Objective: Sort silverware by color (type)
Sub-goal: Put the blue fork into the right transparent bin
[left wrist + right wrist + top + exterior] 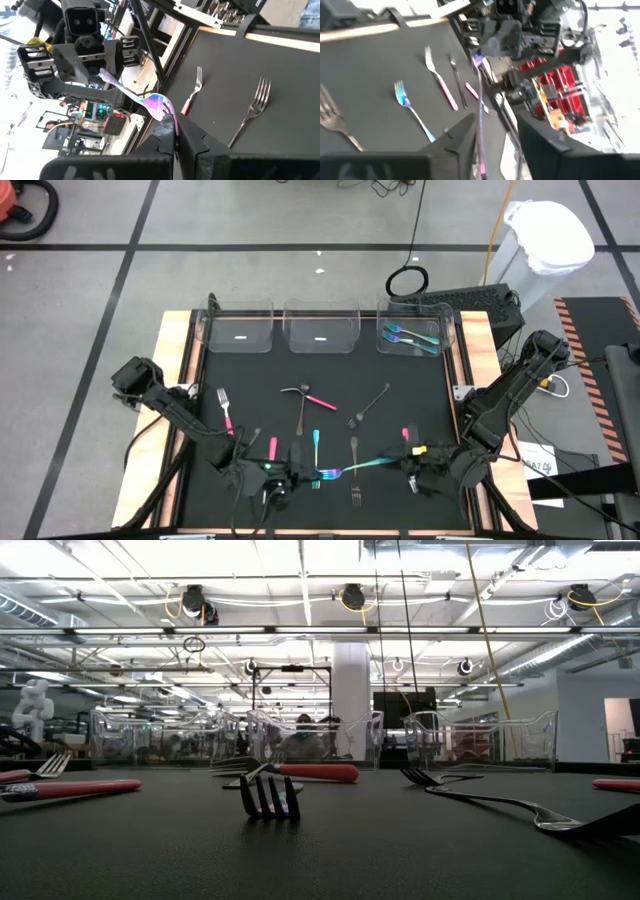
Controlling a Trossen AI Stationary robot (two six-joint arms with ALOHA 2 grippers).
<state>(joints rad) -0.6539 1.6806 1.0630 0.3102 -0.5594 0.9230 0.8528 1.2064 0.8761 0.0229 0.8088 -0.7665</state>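
Next, I take the utensil's handle end [390,461] with my right gripper and carry the utensil to its bin, because my left gripper is holding the teal utensil's head end [329,474] far from there.
An iridescent teal utensil [365,464] hangs in the air near the table's near edge, between my two grippers. My left gripper [305,478] is shut on its head end. My right gripper [418,465] is open. Its fingers [37,65] stand wide on either side of the handle end [106,76], apart from it. Pink-handled, dark and teal forks lie flat on the black mat [420,400]. Neither gripper shows in the low view. My left gripper pinches the utensil's head end [161,111] between its two fingers. The fingers lie about level and point toward the table's right. The utensil sticks out past the fingertips toward my right gripper, roughly level and lifted clear of the mat.
Three clear bins stand along the far edge; the right one [412,330] holds teal utensils. On the mat lie a pink-handled fork [225,410], a crossed pair [303,402], a dark fork [370,405], a teal fork [315,445] and a dark fork [355,485].
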